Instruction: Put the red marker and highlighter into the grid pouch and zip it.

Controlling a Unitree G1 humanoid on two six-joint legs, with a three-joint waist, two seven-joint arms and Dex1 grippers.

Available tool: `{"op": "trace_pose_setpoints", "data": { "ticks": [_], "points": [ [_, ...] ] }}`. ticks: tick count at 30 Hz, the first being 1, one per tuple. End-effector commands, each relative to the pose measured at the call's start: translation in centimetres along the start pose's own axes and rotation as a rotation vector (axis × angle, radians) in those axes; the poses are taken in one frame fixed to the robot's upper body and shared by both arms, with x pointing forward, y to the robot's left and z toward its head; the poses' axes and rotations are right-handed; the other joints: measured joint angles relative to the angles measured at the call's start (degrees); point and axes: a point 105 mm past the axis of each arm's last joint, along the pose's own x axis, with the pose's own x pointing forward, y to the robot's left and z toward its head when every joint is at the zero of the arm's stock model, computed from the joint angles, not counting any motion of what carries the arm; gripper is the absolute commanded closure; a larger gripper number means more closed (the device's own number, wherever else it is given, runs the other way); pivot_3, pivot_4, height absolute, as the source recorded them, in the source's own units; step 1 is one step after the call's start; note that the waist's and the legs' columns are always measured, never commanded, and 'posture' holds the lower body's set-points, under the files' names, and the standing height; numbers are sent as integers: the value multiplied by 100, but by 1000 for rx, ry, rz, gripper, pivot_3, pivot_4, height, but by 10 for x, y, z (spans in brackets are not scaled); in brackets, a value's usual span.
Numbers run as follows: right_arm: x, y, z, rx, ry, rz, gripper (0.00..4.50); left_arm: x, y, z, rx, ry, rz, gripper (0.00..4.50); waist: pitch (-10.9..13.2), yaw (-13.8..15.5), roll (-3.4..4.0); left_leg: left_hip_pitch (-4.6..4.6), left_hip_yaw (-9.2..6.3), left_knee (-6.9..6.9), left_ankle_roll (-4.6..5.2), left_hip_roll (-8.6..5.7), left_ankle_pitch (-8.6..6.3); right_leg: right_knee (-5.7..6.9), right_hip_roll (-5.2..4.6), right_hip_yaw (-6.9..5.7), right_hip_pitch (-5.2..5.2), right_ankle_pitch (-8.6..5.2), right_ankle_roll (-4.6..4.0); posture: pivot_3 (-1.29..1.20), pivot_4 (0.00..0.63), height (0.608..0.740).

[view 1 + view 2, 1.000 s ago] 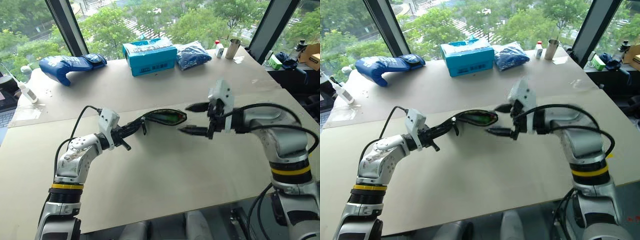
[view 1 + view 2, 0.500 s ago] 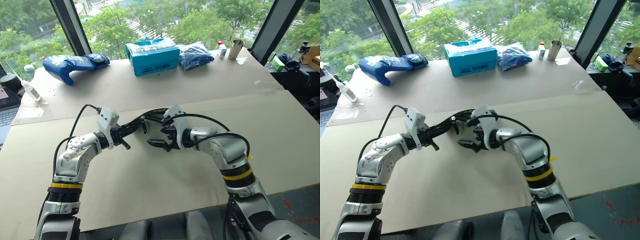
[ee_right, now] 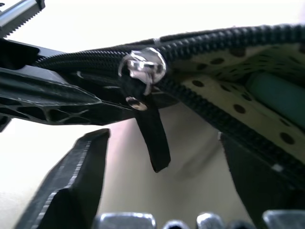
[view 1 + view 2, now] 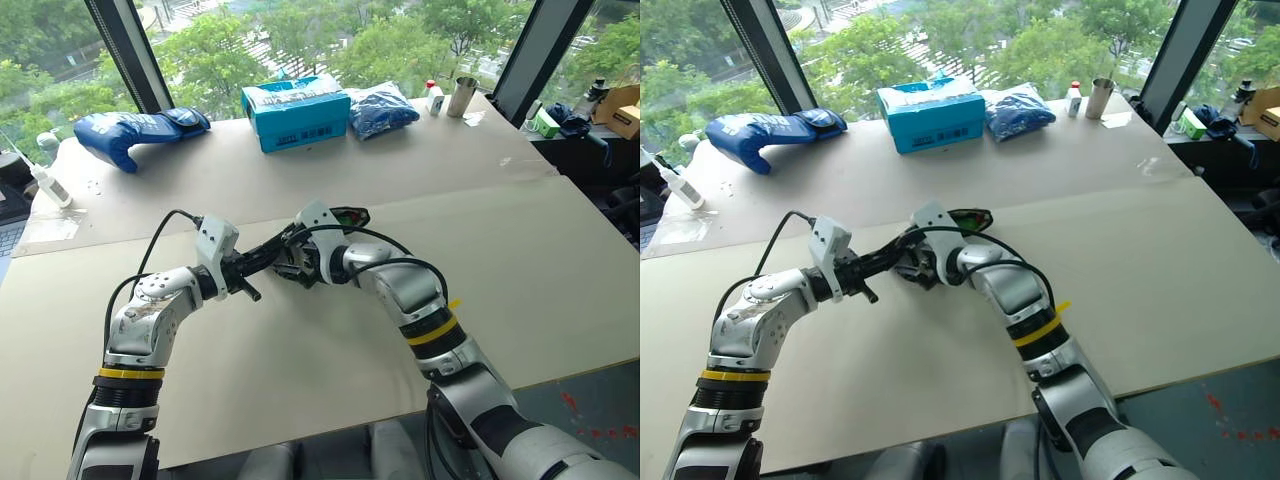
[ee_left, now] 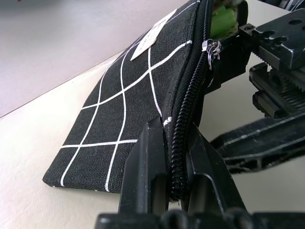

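The silver zipper slider (image 3: 145, 65) will run to the far end of the zipper and close the pouch when I pull the black cord, because zipper teeth mesh (image 3: 90, 57) behind the slider.
The grid pouch (image 5: 119, 100), black with white lines and a white label, is lifted above the table, zipper edge upward. My left gripper (image 5: 175, 143) is shut on the closed end of that edge. The far end gapes open, and the light-green highlighter (image 5: 223, 19) lies inside. The red marker shows beside it. My right gripper (image 3: 162, 138) sits under the silver zipper slider (image 3: 143, 67), open, one finger on each side of the hanging black cord (image 3: 155, 138) without touching it. From the head, both grippers meet at the pouch (image 4: 345, 216) mid-table.
Along the table's far edge lie a blue boxing glove (image 4: 140, 130), a teal box (image 4: 297, 112), a dark blue packet (image 4: 383, 108), a small bottle (image 4: 433, 97) and a metal cup (image 4: 459, 97). Another bottle (image 4: 50, 182) lies at the far left.
My right gripper has swung left and down from beside the pouch's open end to the zipper pull, and its fingers have narrowed a little. The left gripper has kept still, holding the pouch.
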Motion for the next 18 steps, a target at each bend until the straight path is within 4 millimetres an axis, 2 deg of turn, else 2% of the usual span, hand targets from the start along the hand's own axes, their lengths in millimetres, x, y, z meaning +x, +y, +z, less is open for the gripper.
{"op": "trace_pose_setpoints", "data": {
  "ticks": [1, 3, 7, 8, 13, 17, 18],
  "points": [
    [-1, 3, 20, -22, -82, 13, 2154, -6, -2, 17, 31, -49, -6, 4500, 0, -1, 0, 0, 0, 0, 0, 0, 0, 0, 0, 0, 0, 0, 0, 0, 150, 740],
    [-1, 4, 22, -17, -98, 20, 2754, -6, -1, 17, 29, -50, -4, 4500, 0, -2, 0, 0, 0, 0, 0, 0, 0, 0, 0, 0, 0, 0, 0, 0, 150, 740],
    [-4, 8, 23, -37, -109, 53, 4298, -7, -1, 18, 27, -52, 1, 4500, 0, -1, 0, 0, 0, 0, 0, 0, 0, 1, 0, 0, 0, 0, 0, 0, 150, 740],
    [-5, 8, 23, -35, -109, 57, 4484, -7, -1, 18, 26, -52, 3, 4500, 0, -2, 0, 0, 0, 0, 0, 0, 0, 1, 0, 0, 0, 0, 0, 0, 150, 740],
    [-19, 0, 15, -22, -71, 71, 4484, -8, 0, 17, 24, -51, 13, 4500, 0, 4, 0, 0, 0, 0, 0, 0, 0, 1, 0, 0, 0, 0, 0, 0, 150, 740],
    [-43, -20, 2, -13, -14, 35, 4484, -8, 0, 16, 25, -51, 17, 4500, 0, 28, 0, -1, 0, 0, 0, -2, 0, -1, 0, 0, 1, 0, 0, 0, 150, 740],
    [-53, -31, -2, -20, 0, 8, 4484, -8, 0, 16, 24, -51, 18, 4500, 0, 26, 0, -1, 0, 0, 0, -2, 0, -2, 0, 0, 2, 0, 0, 0, 150, 740]
  ]
}}
